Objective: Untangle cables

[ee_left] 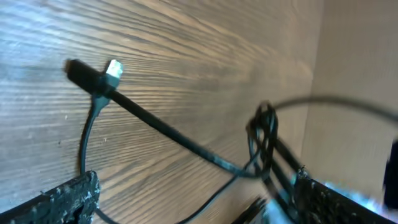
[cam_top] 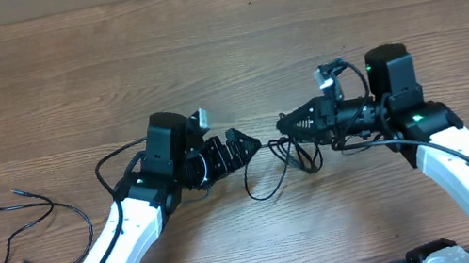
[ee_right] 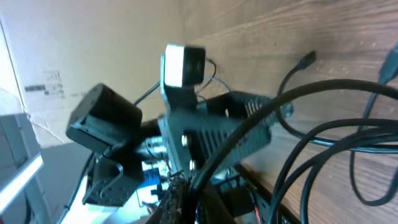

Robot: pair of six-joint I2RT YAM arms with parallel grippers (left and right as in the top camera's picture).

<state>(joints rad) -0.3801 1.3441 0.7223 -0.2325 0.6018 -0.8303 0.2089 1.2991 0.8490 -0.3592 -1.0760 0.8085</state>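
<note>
The cables' loops (cam_top: 301,157) hang bunched under my right gripper, so next I set the tangle down to spread before my left gripper grabs a strand of cable (cam_top: 264,196).
A tangle of thin black cables (cam_top: 283,163) lies on the wooden table between my two grippers. My right gripper (cam_top: 283,127) is shut on a strand of it and holds that strand up, with loops (ee_right: 323,143) hanging from the jaws (ee_right: 189,188). My left gripper (cam_top: 249,145) stands open just left of the tangle and holds nothing. In the left wrist view a cable with a metal plug tip (ee_left: 113,68) runs across the wood toward a knot (ee_left: 264,132), passing between my spread fingers (ee_left: 68,198). Another loose cable (cam_top: 36,227) lies apart at the far left.
A small plug end (ee_right: 306,60) rests on the wood beyond the loops. The right arm's wrist camera (ee_right: 183,65) faces my left gripper closely. Bare wooden table (cam_top: 219,38) stretches away behind both arms.
</note>
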